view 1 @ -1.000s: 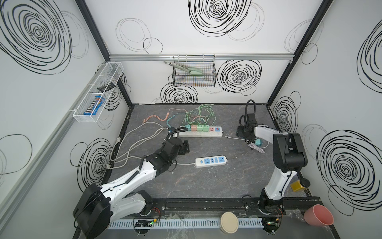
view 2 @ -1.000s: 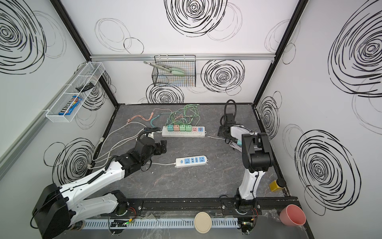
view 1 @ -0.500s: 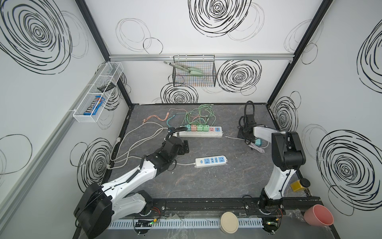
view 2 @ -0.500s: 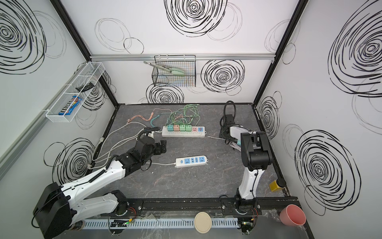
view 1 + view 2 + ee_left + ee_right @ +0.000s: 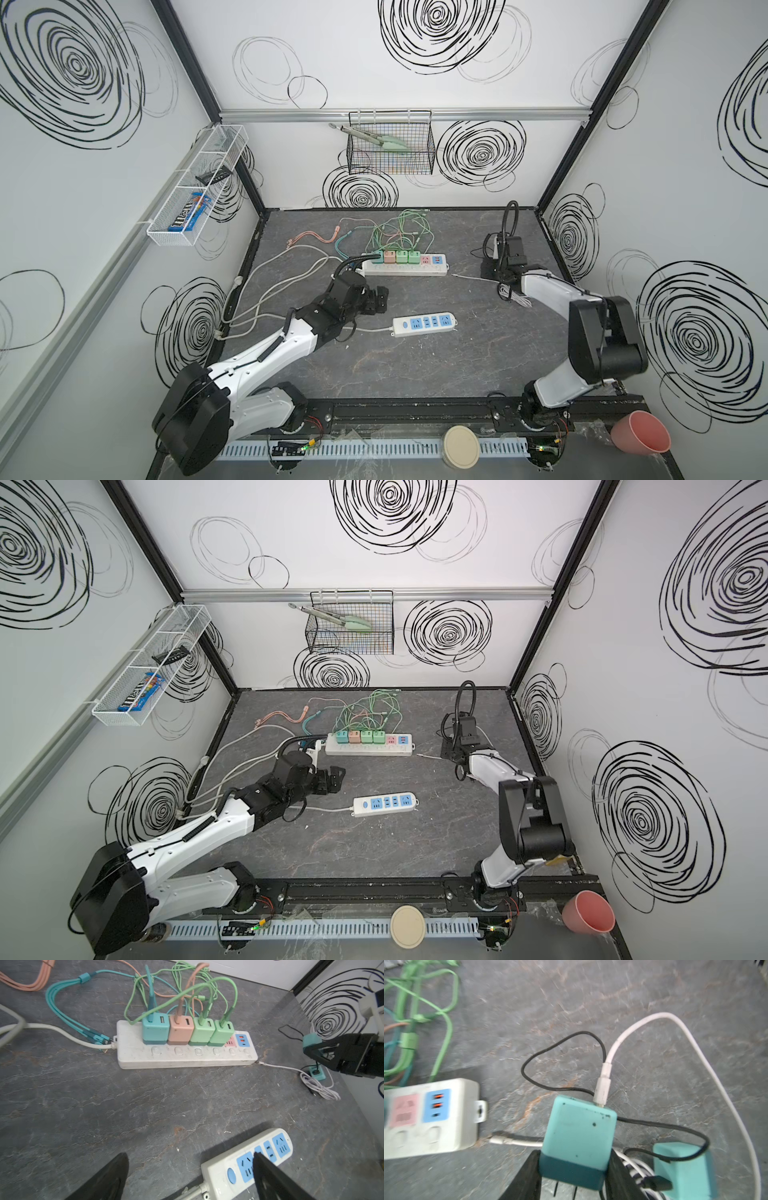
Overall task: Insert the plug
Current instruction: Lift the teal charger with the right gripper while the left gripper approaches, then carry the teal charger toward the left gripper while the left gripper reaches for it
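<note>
The plug's cable end (image 5: 598,1103) is clear while my right gripper holds the plug's dark base (image 5: 572,1171), so my left gripper should keep going toward that cable end until it closes there.
My right gripper (image 5: 573,1167) is shut on the plug (image 5: 579,1136), a teal cube charger held by its dark base, its two prongs hanging free above the table. A white cable (image 5: 604,1076) runs out of its far face. The left wrist view shows that gripper (image 5: 318,1051) holding the plug (image 5: 309,1040) up, right of the long white power strip (image 5: 187,1057). That strip's pink socket (image 5: 403,1110) is bare. In both top views my right gripper (image 5: 498,274) is mostly hidden under its wrist. My left gripper (image 5: 187,1159) hangs open and empty beside the small strip (image 5: 249,1163).
Several coloured chargers (image 5: 187,1028) with tangled cables (image 5: 399,232) fill the long strip (image 5: 405,266). A second teal charger (image 5: 685,1169) with a black cable and a white cable coil (image 5: 320,1088) lie under the right gripper. The small strip (image 5: 424,324) lies mid-table.
My right gripper's jaws have narrowed onto the plug, and the right arm has shifted slightly. The left arm has moved slightly to the right.
</note>
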